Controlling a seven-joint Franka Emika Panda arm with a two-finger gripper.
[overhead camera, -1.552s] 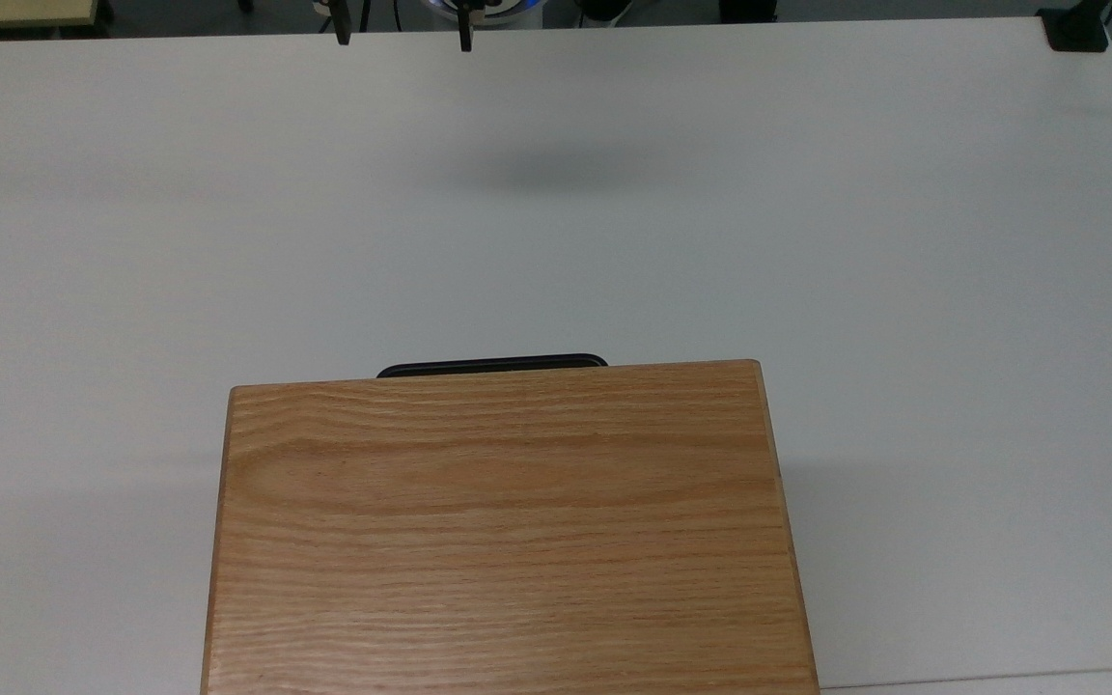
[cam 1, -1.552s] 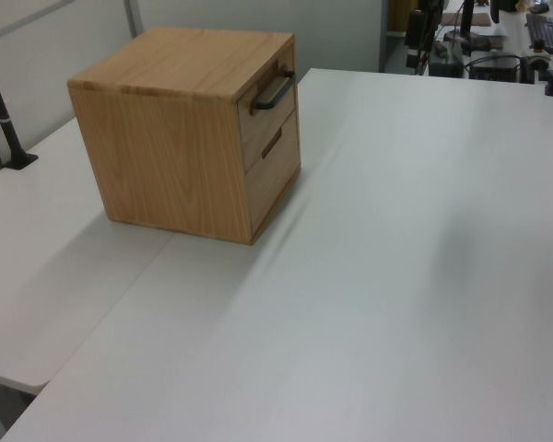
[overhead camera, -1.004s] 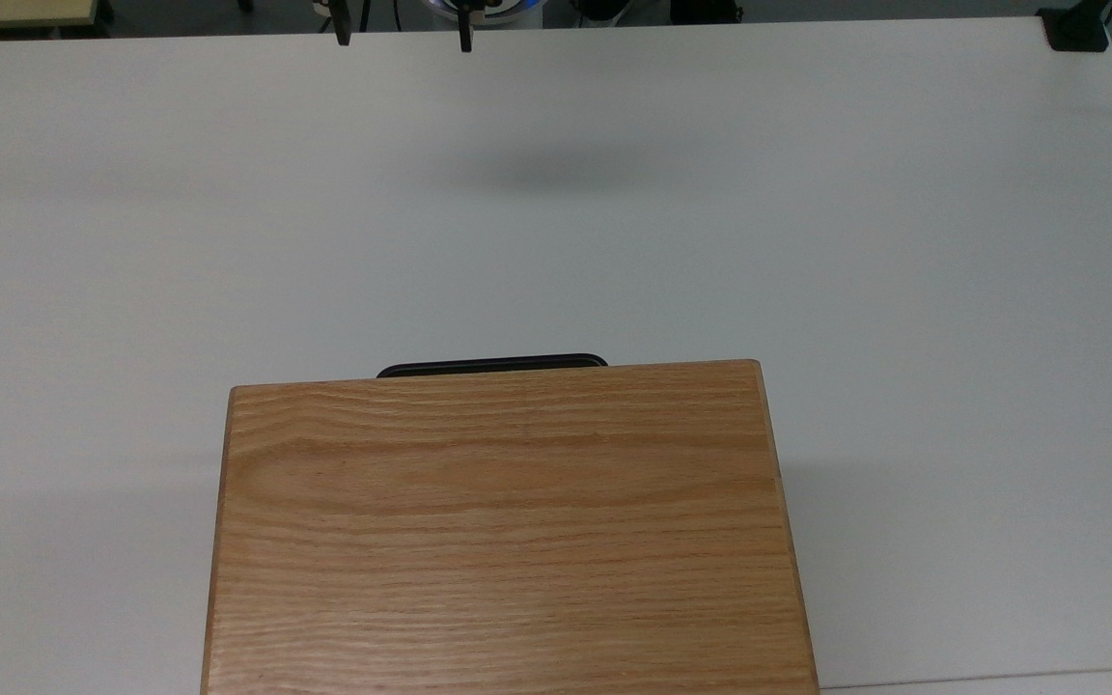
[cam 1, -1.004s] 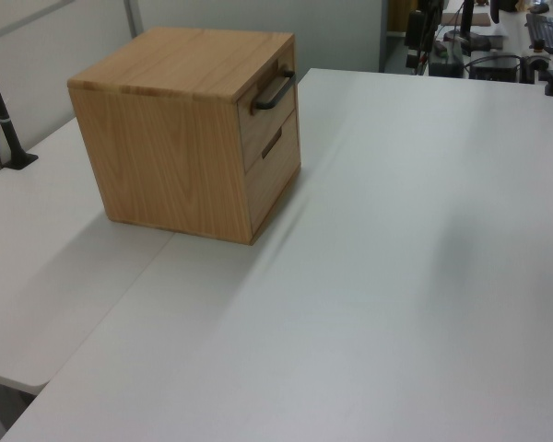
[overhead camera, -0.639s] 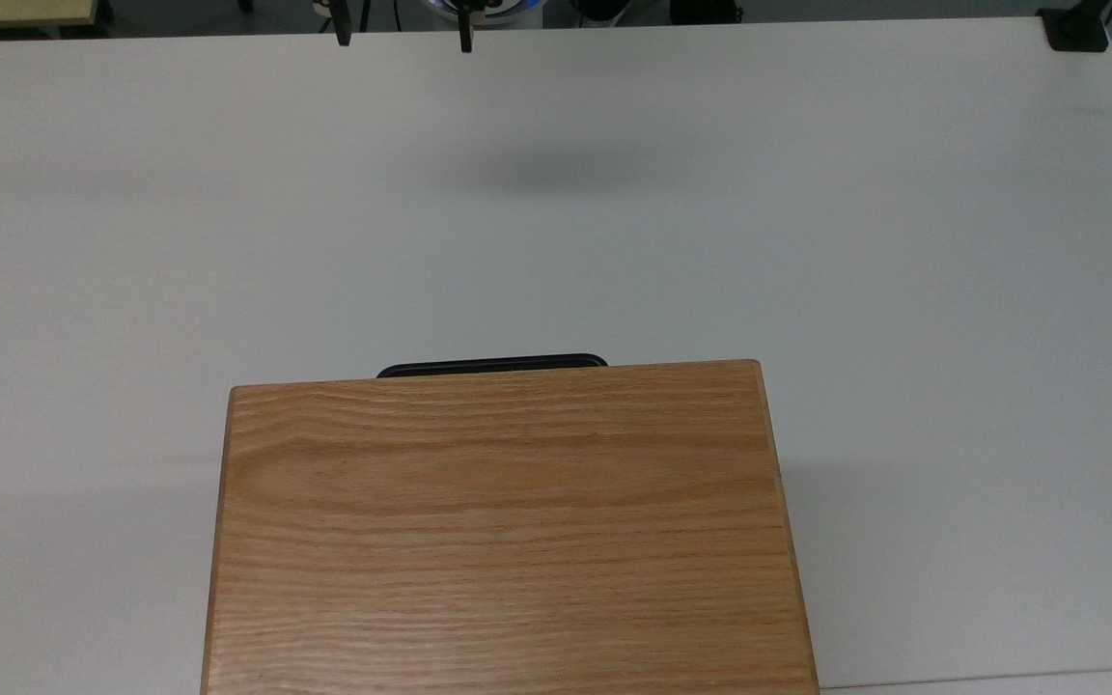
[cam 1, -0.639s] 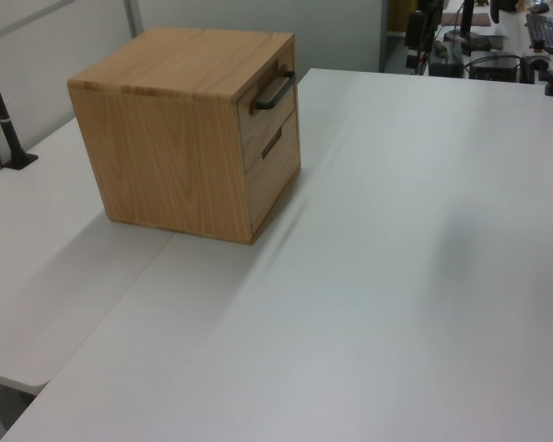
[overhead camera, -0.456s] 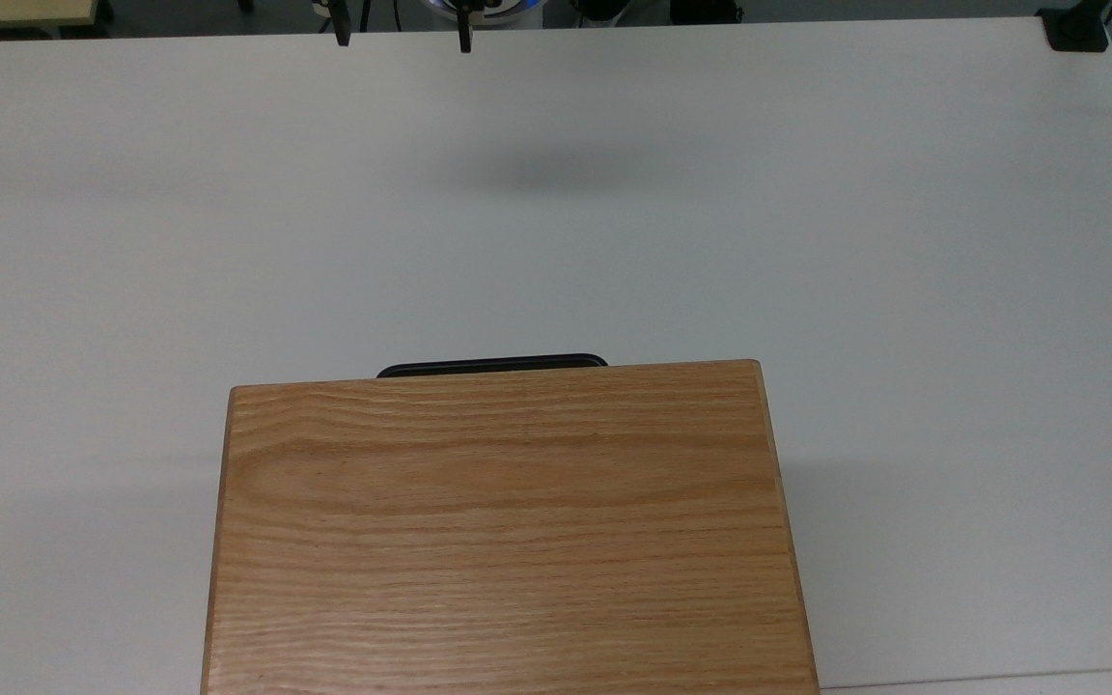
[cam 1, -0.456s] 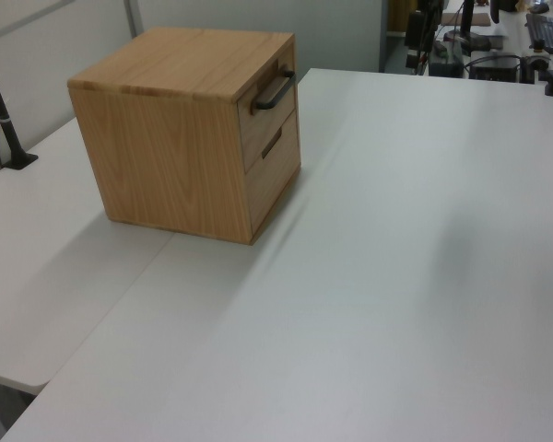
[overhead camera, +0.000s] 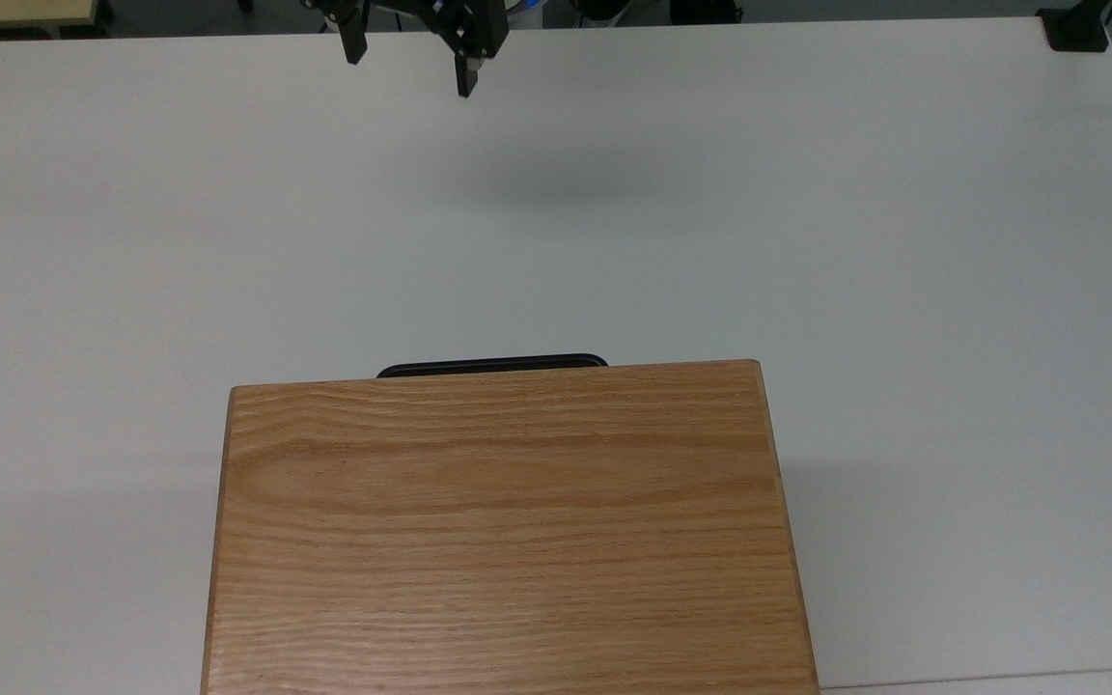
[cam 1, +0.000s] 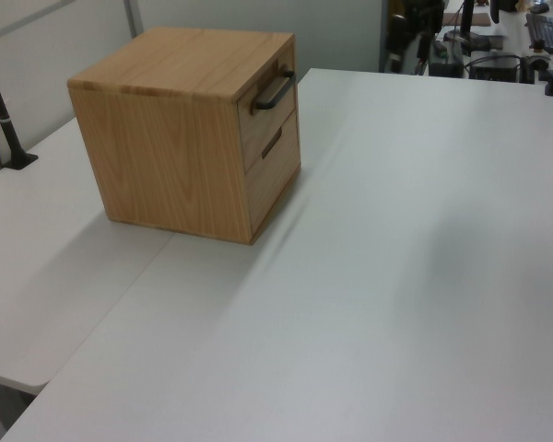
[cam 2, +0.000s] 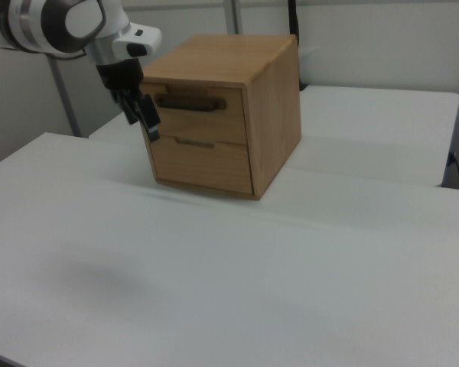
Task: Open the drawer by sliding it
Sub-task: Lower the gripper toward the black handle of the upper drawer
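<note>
I expect the upper drawer (cam 1: 264, 125) to slide far out alone when I pull its handle, because a seam (cam 1: 271, 142) divides the upper front panel from the lower drawer.
The drawer (cam 2: 197, 116) is the upper one in a light oak cabinet (overhead camera: 508, 521) and sits pushed in flush. Its long black bar handle (cam 2: 185, 105) runs across the front panel. That handle (overhead camera: 491, 365) peeks out past the cabinet's top edge in the top view, and the handle (cam 1: 273, 90) also juts from the front in the left view. My gripper (overhead camera: 409, 63) hangs open over the table's far edge, well away from the handle, with nothing between its fingers. In the right view the gripper (cam 2: 140, 115) shows in front of the cabinet's left corner.
The cabinet stands on a white table (overhead camera: 807, 241). A lower drawer (cam 2: 203, 162) with a slot grip sits under the upper one. A black clamp (overhead camera: 1077, 29) is fixed at the top view's upper right corner. A black post (cam 1: 5, 129) stands at the left view's left.
The gripper has come further into the top view from the far edge, toward the cabinet, and more of its fingers show. The drawer and cabinet have not moved.
</note>
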